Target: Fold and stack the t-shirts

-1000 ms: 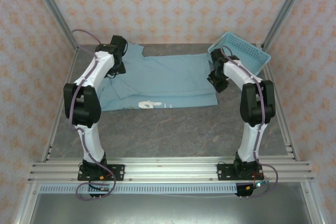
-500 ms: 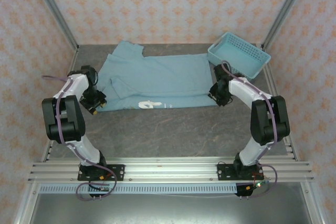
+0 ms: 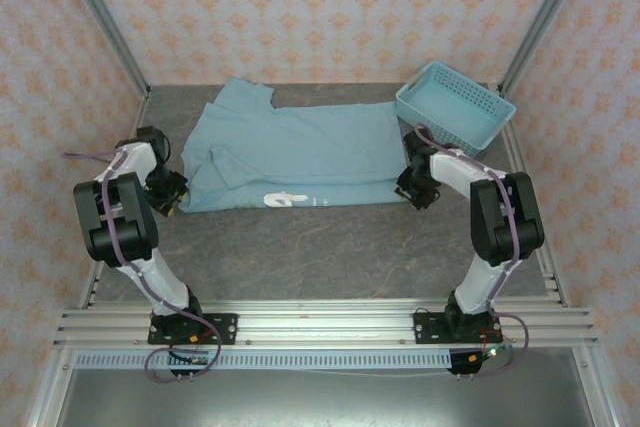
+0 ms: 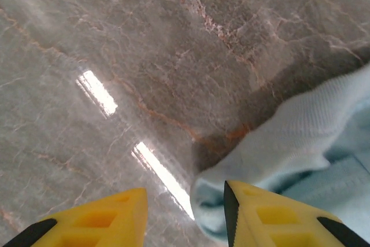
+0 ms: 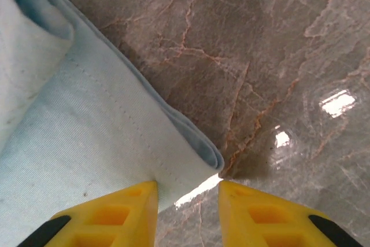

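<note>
The t-shirt's far sleeve (image 3: 243, 94) is at the table's back edge, so my right gripper should grip the hemmed corner (image 5: 198, 169) and help my left gripper pull the t-shirt closer.
The light teal t-shirt (image 3: 300, 152) lies spread on the table with white lettering (image 3: 285, 198) near its front edge. My left gripper (image 3: 166, 199) sits low at the shirt's near-left corner. In the left wrist view that gripper (image 4: 185, 194) is open, and the rolled corner of the t-shirt (image 4: 289, 137) lies against the inner face of the right finger (image 4: 272, 218). My right gripper (image 3: 415, 193) is at the near-right corner. In the right wrist view it (image 5: 188, 192) is open, straddling the hemmed corner of the t-shirt (image 5: 87, 131) without clamping it.
A light-blue plastic basket (image 3: 455, 105) stands at the back right, close to the right arm's elbow. Bare marble table (image 3: 320, 247) stretches between the shirt's front edge and the arm bases. Metal frame posts rise at both back corners.
Both arms came back toward me from the shirt's far side to its near corners, the left one travelling furthest. Both grippers narrowed their jaws.
</note>
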`<state>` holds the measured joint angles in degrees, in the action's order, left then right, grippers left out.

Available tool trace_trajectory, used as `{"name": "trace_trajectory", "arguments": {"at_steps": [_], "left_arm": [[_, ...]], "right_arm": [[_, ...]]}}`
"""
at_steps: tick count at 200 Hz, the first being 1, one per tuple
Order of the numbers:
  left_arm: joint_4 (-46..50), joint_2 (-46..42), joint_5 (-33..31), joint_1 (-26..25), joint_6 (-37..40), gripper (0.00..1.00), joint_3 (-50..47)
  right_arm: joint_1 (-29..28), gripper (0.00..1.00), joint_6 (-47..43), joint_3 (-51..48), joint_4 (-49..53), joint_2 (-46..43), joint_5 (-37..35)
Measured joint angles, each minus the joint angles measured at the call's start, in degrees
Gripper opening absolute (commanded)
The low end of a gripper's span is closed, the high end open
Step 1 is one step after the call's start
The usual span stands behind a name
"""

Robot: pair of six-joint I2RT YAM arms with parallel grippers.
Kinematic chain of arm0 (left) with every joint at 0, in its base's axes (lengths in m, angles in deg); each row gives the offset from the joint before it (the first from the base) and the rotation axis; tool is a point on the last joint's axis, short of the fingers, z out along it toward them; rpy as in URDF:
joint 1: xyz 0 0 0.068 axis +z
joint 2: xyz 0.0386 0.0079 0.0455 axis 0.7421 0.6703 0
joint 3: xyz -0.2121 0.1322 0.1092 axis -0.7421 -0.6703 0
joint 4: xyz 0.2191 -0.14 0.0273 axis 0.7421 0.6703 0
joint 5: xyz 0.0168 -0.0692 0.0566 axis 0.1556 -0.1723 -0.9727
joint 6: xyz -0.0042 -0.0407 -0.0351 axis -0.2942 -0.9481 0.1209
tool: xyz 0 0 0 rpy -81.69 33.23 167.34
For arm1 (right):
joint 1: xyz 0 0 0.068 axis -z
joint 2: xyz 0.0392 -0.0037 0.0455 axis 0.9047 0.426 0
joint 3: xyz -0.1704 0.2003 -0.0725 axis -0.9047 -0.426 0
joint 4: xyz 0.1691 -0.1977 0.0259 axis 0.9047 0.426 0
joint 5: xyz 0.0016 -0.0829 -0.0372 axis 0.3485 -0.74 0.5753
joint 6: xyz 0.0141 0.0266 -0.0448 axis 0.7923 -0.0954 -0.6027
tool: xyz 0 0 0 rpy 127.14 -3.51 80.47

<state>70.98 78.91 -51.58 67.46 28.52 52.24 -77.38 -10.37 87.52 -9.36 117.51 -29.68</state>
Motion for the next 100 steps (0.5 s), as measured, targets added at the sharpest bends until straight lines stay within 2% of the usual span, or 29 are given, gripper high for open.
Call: {"name": "trace_trajectory", "arguments": {"at_steps": [30, 82, 100], "left_arm": [[-0.44, 4.42, -0.07, 0.0, -0.15, 0.38, 1.36], [-0.46, 6.58, -3.41, -0.04, -0.81, 0.01, 4.09], [-0.39, 6.6, -3.48, -0.04, -0.87, 0.0, 4.28]], "right_arm": [[0.0, 0.36, -0.5, 1.2, 0.52, 1.86, -1.7], [-0.11, 0.44, -1.31, 3.1, 2.16, 3.69, -2.84], [-0.13, 0.44, -1.27, 3.28, 2.36, 3.76, -2.86]]}}
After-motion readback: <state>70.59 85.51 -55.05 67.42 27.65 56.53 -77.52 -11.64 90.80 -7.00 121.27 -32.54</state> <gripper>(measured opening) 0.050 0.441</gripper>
